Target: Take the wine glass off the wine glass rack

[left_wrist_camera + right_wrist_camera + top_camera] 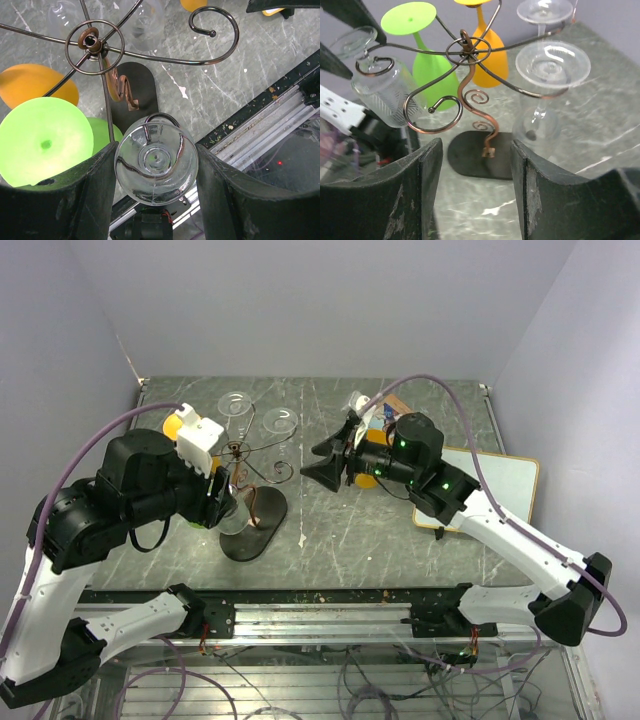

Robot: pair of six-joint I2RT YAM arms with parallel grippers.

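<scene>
My right gripper should keep the empty curl (283, 471) steady before my left gripper slides the glass out, because the rack's curl goes around the clear glass's stem (372, 66).
The wine glass rack (236, 450) is a copper wire stand with curled arms on a dark oval base (262, 530). It also shows in the left wrist view (91, 42) and the right wrist view (466, 48). A clear wine glass (156, 165) hangs upside down from the rack's near scroll arm, as the right wrist view (380, 92) shows. My left gripper (156, 161) is shut on its foot, one finger on each side; the top view shows it (228, 508) beside the base. My right gripper (318, 462) is open and empty, right of the rack, facing it (476, 150).
A green glass (427, 70), an orange glass (487, 55) and two more clear glasses (545, 100) hang on the rack. A white board (495, 480) lies at the table's right edge, with small orange objects (365, 480) behind the right arm. The metal rail (320, 615) runs along the near edge.
</scene>
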